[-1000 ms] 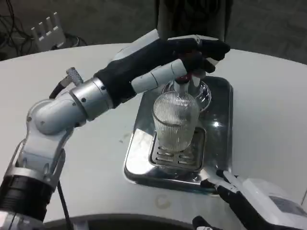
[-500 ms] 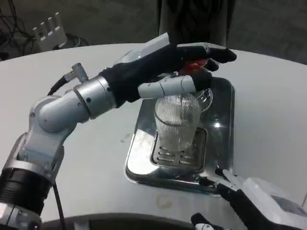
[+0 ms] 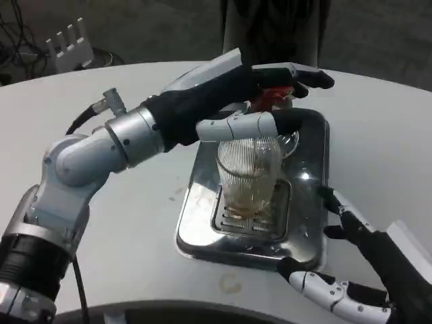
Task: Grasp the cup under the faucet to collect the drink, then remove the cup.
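The ribbed cup (image 3: 249,174) will come freely off the grate only partly full when the robot lifts it, because a little brown drink (image 3: 243,209) is in the cup's bottom.
A ribbed clear glass cup (image 3: 248,177) stands upright on the grate of the steel drip tray (image 3: 200,202), right under the faucet. A little brown drink lies in its bottom. My left hand (image 3: 226,94) reaches over the cup from the left; its fingers lie on top of the red faucet lever (image 3: 271,96) and its thumb stretches beneath, so the lever is held between them. My right hand (image 3: 361,266) hovers at the tray's front right corner, fingers spread, holding nothing, apart from the cup.
The dark dispenser body (image 3: 273,27) rises behind the tray. A white pronged part (image 3: 66,44) and cables lie at the far left past the table edge. Bare white table (image 3: 135,223) spreads left of the tray and right of it.
Brown drink has appeared in the cup's bottom. My right hand has come up and forward beside the tray with its fingers spread. My left hand has stayed on the lever.
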`<state>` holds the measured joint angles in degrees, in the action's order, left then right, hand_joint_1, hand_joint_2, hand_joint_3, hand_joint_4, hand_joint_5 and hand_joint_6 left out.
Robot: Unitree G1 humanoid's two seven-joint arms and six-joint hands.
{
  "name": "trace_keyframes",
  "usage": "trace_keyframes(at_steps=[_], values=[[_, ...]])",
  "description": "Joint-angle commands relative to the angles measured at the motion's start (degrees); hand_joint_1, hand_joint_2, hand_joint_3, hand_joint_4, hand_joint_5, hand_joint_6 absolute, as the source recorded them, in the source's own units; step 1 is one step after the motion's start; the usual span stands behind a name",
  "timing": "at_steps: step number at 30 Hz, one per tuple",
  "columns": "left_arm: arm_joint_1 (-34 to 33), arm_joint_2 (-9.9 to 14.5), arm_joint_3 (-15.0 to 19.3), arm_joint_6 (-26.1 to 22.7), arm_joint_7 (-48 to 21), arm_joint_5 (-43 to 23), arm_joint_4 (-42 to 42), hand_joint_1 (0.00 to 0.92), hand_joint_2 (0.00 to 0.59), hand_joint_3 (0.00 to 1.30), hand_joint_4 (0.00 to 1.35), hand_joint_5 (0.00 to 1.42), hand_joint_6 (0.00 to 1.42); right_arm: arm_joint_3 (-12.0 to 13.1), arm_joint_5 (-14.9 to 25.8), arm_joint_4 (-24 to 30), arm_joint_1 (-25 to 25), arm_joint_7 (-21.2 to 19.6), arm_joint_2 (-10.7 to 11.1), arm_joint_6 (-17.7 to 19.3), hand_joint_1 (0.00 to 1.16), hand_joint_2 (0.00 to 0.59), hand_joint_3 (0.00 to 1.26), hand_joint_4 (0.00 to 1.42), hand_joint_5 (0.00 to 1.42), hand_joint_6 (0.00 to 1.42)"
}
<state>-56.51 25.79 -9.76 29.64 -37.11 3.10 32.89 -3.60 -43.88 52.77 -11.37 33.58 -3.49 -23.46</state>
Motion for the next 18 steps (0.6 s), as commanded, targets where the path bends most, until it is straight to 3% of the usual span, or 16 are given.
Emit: trace_keyframes(at_steps=[1, 5, 9, 14, 18], values=[[1.70, 1.01, -1.41, -1.44, -0.53, 3.24, 1.80, 0.000, 0.033, 0.24, 0.14, 0.18, 0.23, 2.55, 9.66, -6.21, 2.64, -5.30, 0.74, 1.99, 0.59, 0.225, 0.01, 0.06, 0.17, 0.00], [1.71, 1.18, -1.46, -1.40, -0.39, 3.18, 1.51, 0.000, 0.033, 0.24, 0.13, 0.18, 0.23, 4.82, 15.63, -11.50, 5.40, -9.83, 3.36, 5.31, 0.59, 0.215, 0.01, 0.06, 0.15, 0.00], [1.71, 1.52, -1.34, -1.47, -0.43, 3.09, 1.16, 0.000, 0.033, 0.24, 0.13, 0.18, 0.23, 5.78, 18.94, -15.12, 7.49, -13.77, 5.75, 7.79, 0.59, 0.212, 0.02, 0.06, 0.15, 0.00], [1.87, 2.24, -1.17, -1.66, -0.77, 2.85, 0.25, 0.000, 0.032, 0.24, 0.14, 0.18, 0.23, 5.42, 23.73, -20.31, 10.84, -15.12, 8.94, 9.70, 0.63, 0.204, 0.04, 0.08, 0.18, 0.01], [1.74, 2.66, -1.10, -1.91, -1.08, 2.74, -0.12, 0.000, 0.032, 0.24, 0.14, 0.18, 0.23, 4.36, 24.84, -23.77, 13.67, -16.75, 10.89, 10.78, 0.63, 0.200, 0.04, 0.08, 0.19, 0.03]])
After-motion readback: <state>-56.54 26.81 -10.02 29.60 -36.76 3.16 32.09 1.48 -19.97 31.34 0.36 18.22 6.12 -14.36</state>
